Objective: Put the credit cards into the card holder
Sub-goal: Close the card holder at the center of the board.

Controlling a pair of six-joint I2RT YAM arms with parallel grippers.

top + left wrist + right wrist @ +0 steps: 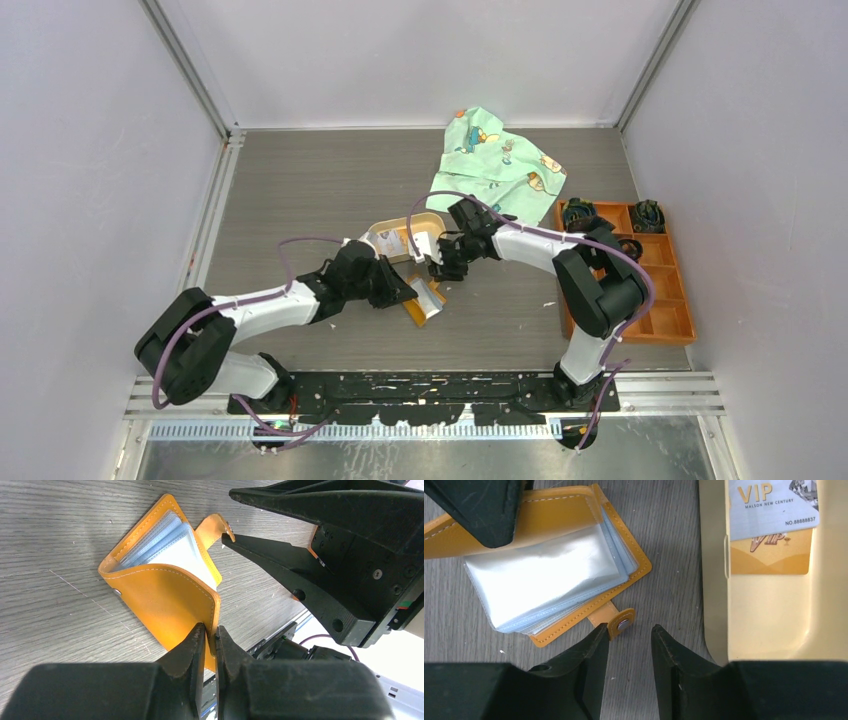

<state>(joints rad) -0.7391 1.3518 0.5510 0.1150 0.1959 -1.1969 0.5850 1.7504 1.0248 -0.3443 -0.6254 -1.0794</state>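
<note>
The raised cover (541,517) has a finger of my left gripper inside it, so I should open the gripper and push the cover's outer side (170,604) down over the clear sleeves.
The orange card holder (160,595) lies open on the table, its clear sleeves (549,575) fanned out and empty. My left gripper (210,635) is shut on the edge of its raised cover and holds it open; both show in the top view, the gripper (408,292) beside the holder (428,302). My right gripper (630,632) is open and empty, just above the table, its left fingertip beside the snap tab (621,625). Two credit cards lie in the tan tray (769,610): a silver VIP card (774,510) overlapping a gold one (771,555).
The tan tray (385,235) sits just behind the holder. A green printed cloth (500,165) lies at the back. An orange compartment box (660,300) with dark parts stands at the right. The right gripper (437,268) hovers close to the left gripper.
</note>
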